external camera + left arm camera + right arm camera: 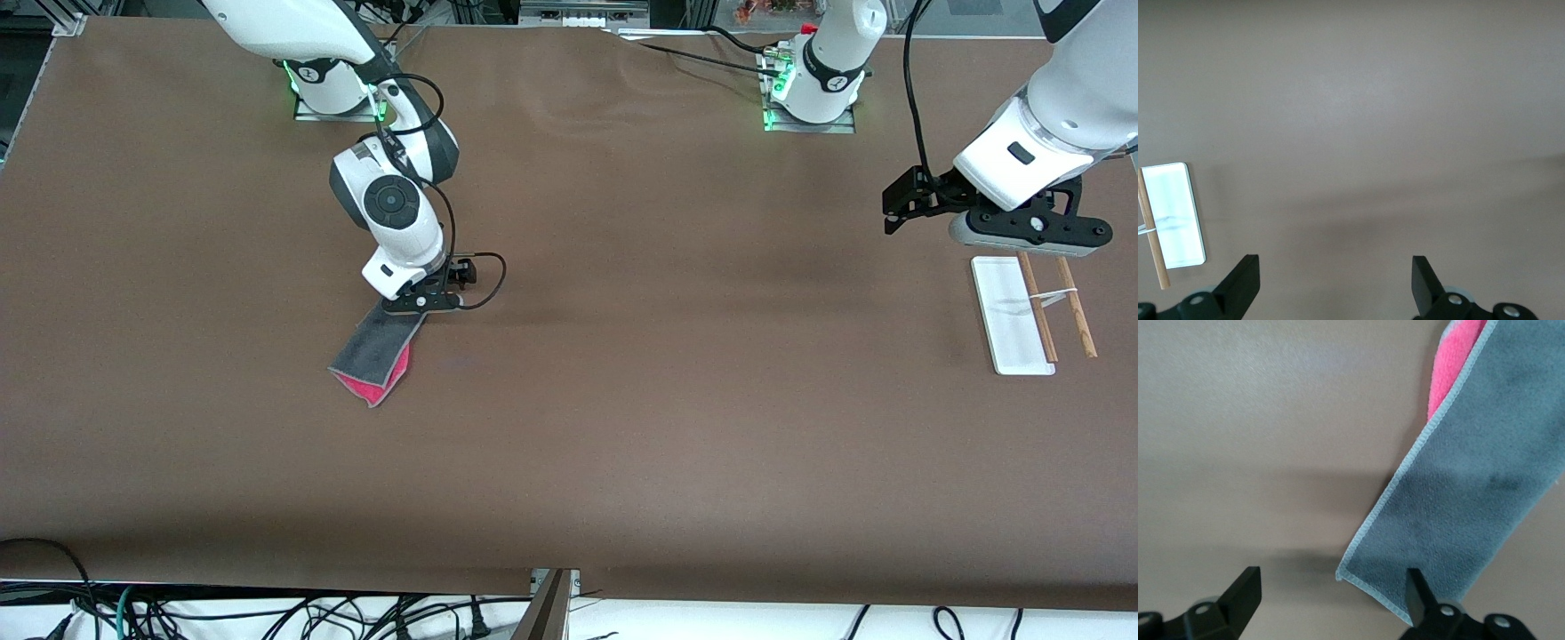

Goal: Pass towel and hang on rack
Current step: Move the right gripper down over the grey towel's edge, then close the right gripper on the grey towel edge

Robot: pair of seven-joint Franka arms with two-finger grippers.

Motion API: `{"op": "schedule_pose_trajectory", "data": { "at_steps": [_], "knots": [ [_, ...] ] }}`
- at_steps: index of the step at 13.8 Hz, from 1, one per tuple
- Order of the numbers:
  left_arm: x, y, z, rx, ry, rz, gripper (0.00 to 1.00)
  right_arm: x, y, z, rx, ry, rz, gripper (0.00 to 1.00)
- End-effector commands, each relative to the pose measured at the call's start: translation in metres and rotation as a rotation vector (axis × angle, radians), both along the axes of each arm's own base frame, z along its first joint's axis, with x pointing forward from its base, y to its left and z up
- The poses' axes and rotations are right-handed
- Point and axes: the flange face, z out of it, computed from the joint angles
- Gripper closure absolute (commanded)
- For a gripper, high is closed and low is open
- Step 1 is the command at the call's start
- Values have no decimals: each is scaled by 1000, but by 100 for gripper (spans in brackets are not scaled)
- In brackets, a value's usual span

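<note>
My gripper will have the towel [379, 347] hanging as a narrow drape with both colours showing when it lifts the towel, because the pink-red corner [372, 394] sticks out from under the grey.
The towel [378, 351] lies flat on the table toward the right arm's end, dark grey side up with a pink-red corner folded out. In the right wrist view the towel [1471, 473] shows its light stitched edge, and one corner lies between the open jaws. My right gripper [422, 305] is open, low over the towel's end nearest the robots' bases, and holds nothing. The rack [1013, 316], a white base with two brown rods and a thin white crosspiece, stands toward the left arm's end. My left gripper [1031, 233] is open and empty, above the rack.
The brown table cover [622, 356] spans the whole surface between the towel and the rack. The rack's base and one rod [1171, 223] show at the edge of the left wrist view. Cables hang along the table's front edge.
</note>
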Motion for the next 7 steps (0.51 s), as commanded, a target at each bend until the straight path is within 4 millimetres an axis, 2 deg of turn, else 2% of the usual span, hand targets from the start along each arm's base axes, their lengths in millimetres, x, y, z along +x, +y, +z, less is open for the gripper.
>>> {"op": "schedule_pose_trajectory", "data": {
  "at_steps": [1,7],
  "knots": [
    [3,0,6,22,1,4,0,-4,-5,-11,-7,-2,18,7],
    [2,0,7,22,3,4,0,-8,-13,-27,4,-6,27,18]
  ]
}}
